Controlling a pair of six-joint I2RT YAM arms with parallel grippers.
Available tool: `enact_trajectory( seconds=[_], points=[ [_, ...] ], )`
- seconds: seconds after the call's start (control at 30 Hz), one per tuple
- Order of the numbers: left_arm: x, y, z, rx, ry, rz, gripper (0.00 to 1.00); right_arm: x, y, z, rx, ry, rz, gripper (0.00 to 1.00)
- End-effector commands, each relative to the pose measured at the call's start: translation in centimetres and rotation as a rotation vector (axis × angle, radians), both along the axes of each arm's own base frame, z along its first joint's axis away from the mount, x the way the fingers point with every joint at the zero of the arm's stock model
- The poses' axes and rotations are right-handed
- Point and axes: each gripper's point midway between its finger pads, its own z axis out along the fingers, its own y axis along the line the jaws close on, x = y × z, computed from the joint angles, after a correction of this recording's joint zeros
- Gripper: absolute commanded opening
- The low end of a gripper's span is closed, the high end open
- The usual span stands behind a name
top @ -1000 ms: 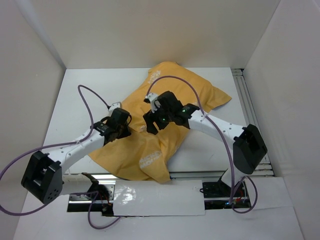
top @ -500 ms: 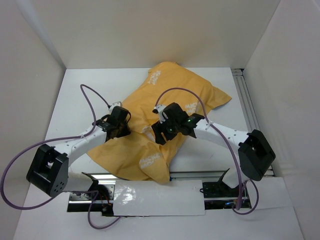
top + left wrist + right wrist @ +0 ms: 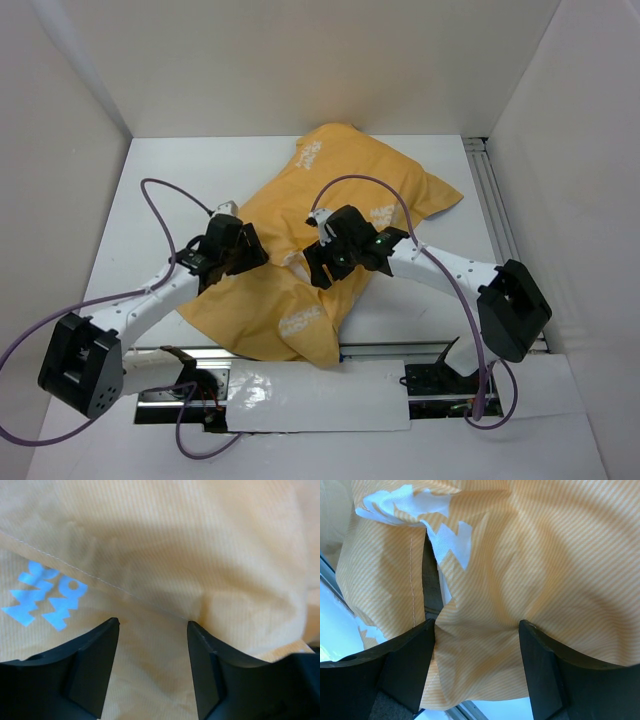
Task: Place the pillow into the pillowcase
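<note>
I should take the pillowcase's side (image 3: 252,208) farther outward with my left gripper and turn the pillowcase straight, because it lies slanted with its crumpled end (image 3: 318,343) at the near rail.
The mustard-orange pillowcase (image 3: 330,215) with white logos lies bulging across the middle of the table, its near end flat and crumpled (image 3: 290,320). The pillow itself is hidden; no white cushion shows. My left gripper (image 3: 252,252) is open over the case's left edge; in the left wrist view (image 3: 153,625) its jaws stand apart above a stitched seam (image 3: 100,577). My right gripper (image 3: 312,268) is open over the case's middle; in the right wrist view (image 3: 477,627) its jaws stand wide with a fold of the cloth (image 3: 480,650) between them.
White walls close in the table on three sides. A metal rail (image 3: 505,230) runs along the right side and another (image 3: 400,350) along the near edge. Purple cables loop above both arms. A white sheet (image 3: 310,395) lies at the front.
My left arm has swung left and toward the front, its gripper shifting slightly along the case's left edge. My right gripper moved a little toward me a second ago and has since stayed still.
</note>
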Motion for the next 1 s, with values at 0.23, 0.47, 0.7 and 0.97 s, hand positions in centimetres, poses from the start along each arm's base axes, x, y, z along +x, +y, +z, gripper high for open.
enact_trajectory(
  seconds=[0.23,0.47,0.7,0.97],
  points=[
    [1.1,-1.4,3.3,-0.107,-0.121,-0.028,0.81,0.4,0.4,0.3,0.009,-0.02,-0.013,0.74],
    [1.3,-2.9,1.2,-0.13,-0.069,-0.087,0.8,0.6,0.2,0.3,0.001,-0.026,-0.035,0.74],
    [-0.1,-2.9,-0.3,-0.129,-0.05,-0.116,0.47,0.5,0.0,-0.1,-0.005,-0.019,-0.035,0.74],
    [1.6,-0.7,4.1,-0.025,-0.144,-0.04,0.0,1.0,-0.4,0.1,-0.022,-0.035,-0.066,0.74]
  ],
)
